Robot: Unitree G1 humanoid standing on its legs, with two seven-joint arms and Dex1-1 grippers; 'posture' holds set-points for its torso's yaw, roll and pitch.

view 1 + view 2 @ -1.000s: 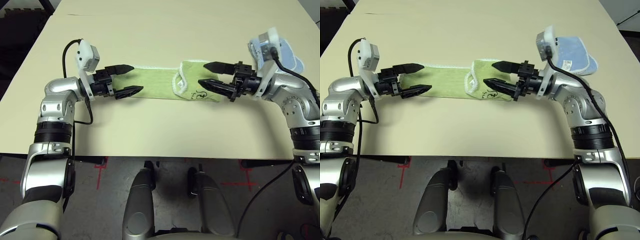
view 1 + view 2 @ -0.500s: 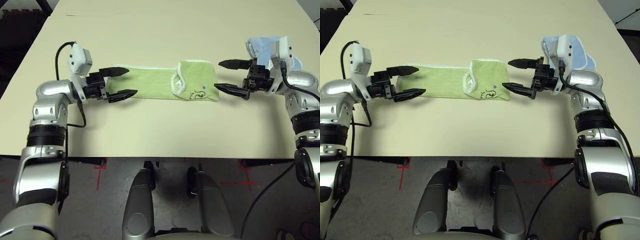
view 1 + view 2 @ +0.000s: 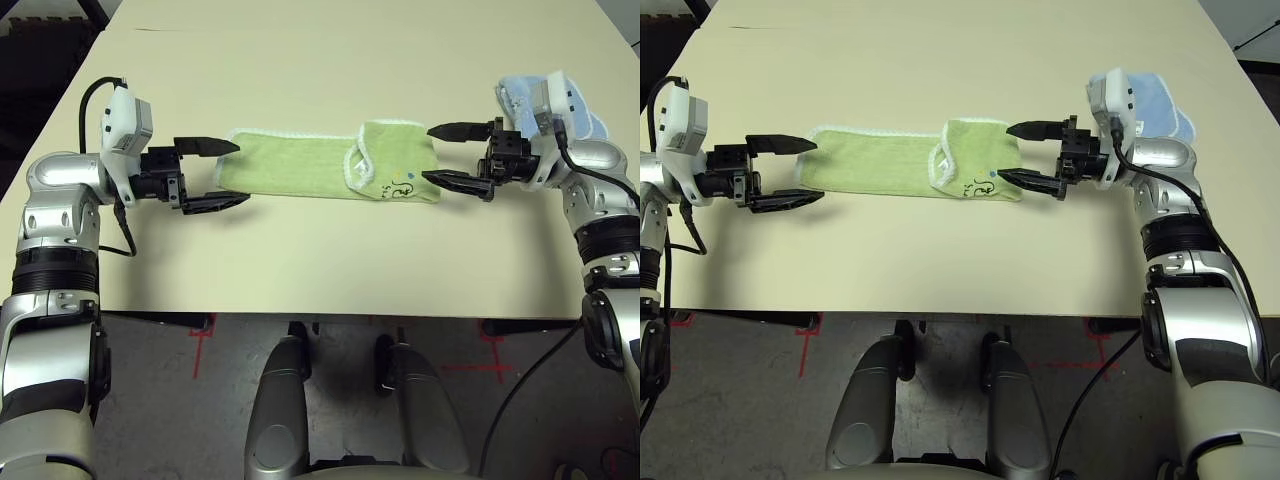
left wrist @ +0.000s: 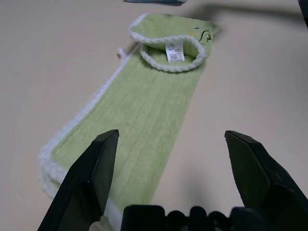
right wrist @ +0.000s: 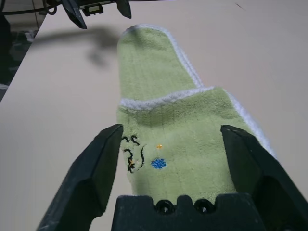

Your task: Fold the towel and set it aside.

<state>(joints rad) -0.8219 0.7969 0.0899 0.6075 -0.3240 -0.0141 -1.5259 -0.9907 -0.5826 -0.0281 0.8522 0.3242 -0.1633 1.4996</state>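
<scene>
The towel's folded end sticks out past the towel's far edging (image 3: 352, 137), so my right gripper should close and push that end's far edge (image 3: 398, 122) straight before it goes on folding.
The towel (image 3: 300, 165) lies flat on the table as a long light green strip with white edging. Its right end is folded back over itself, showing a dark logo (image 5: 132, 154) and a white tag (image 4: 174, 52). My left gripper (image 3: 243, 172) is open, low over the table, with its fingertips either side of the towel's left end (image 4: 72, 159). At the folded right end (image 5: 192, 139), my right gripper (image 3: 426, 153) is also open, its fingertips straddling the edge. Nothing is held by either one.
A light blue folded cloth (image 3: 1150, 100) lies behind my right wrist near the table's right edge. The cream table (image 3: 320, 260) has bare surface in front of and behind the towel. Its front edge runs just below my arms.
Both grippers have drawn outward from over the towel to its two ends. The left arm has gone far to the left. The right gripper's fingers stand slightly narrower.
</scene>
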